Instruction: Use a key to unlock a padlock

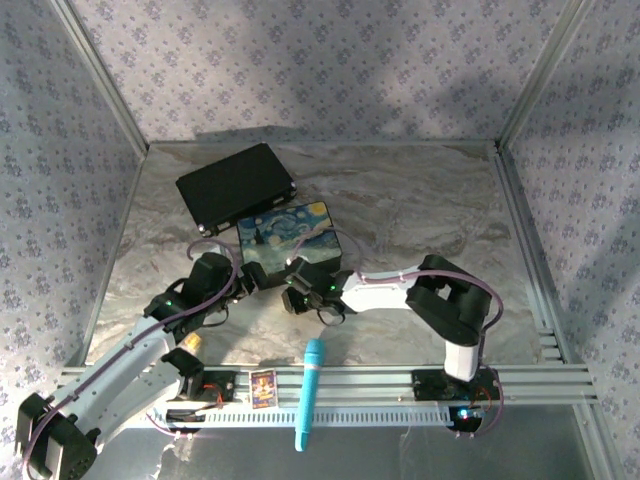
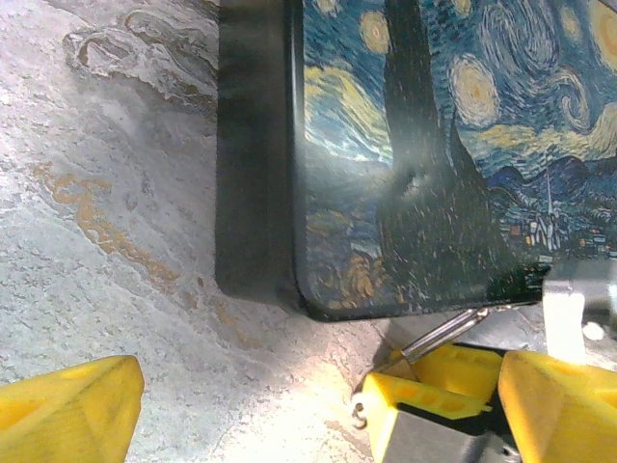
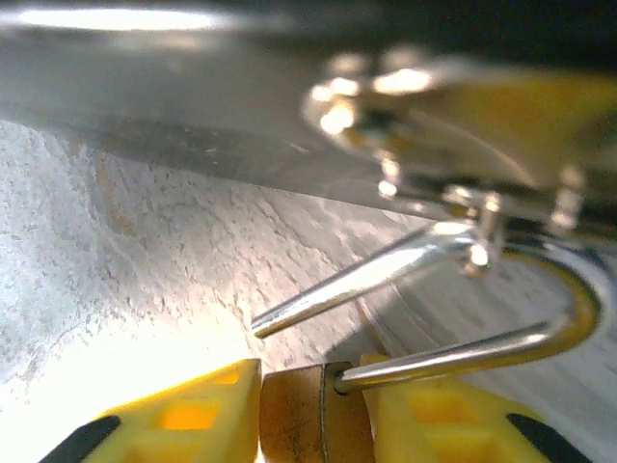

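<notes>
The padlock's open shackle [image 3: 482,231] still hooks through the hasp, so my left gripper should steady the painted box's front edge [image 2: 424,311] while my right gripper works the padlock free.
My right gripper [image 3: 308,391] is shut on the padlock [image 3: 307,417], a small brass body pinched between the yellow fingers. Its silvery shackle [image 3: 463,352] stands open: one leg sits in the body and the free leg ends in the air above it. The shackle's bend meets blurred shiny metal at the painted box's front. In the top view this gripper [image 1: 316,298] is by the box's near edge. My left gripper [image 2: 323,376] is open, its fingers [image 2: 67,410] wide apart, just left of the right one [image 1: 252,278]. I cannot make out the key.
The blue swirl-painted box [image 1: 290,235] lies mid-table, with a black case [image 1: 235,185] behind it. A light-blue stick [image 1: 308,395] and a small red-orange piece [image 1: 262,388] rest on the front rails. A tiny wire curl [image 2: 359,413] lies by the right gripper's finger.
</notes>
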